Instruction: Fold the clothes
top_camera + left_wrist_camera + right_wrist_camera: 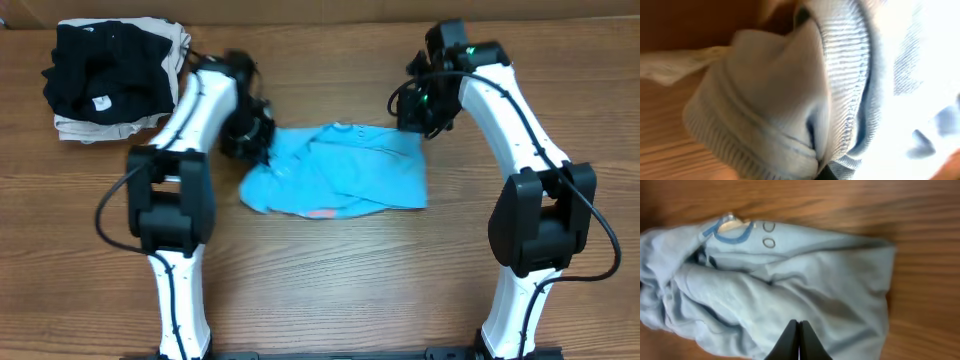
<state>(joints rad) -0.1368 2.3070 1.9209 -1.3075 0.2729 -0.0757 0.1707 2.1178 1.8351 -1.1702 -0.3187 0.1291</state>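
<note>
The robot's empty right gripper is hovering over the T-shirt's flat end point(404, 174), so it should move back out of the way before the left gripper folds the bunched end point(268, 182) across.
The clothes, one light sky-blue T-shirt point(340, 175), lie crumpled at the middle of the wooden table point(330, 290). My left gripper point(248, 132) is at the shirt's left edge. In the left wrist view, bunched cloth with a ribbed hem point(775, 90) fills the frame and is pinched at the gripper point(820, 167), which is shut on it. My right gripper point(415, 112) is over the shirt's back right corner. In the right wrist view its fingers point(799, 327) are pressed together above the T-shirt point(790, 280), with no cloth showing between them. The collar point(730, 230) lies at the far left.
A black garment with a white tag point(105, 70) lies on a beige folded garment point(100, 130) at the back left corner. Both arm bases point(175, 290) point(520, 300) stand near the table's front edge.
</note>
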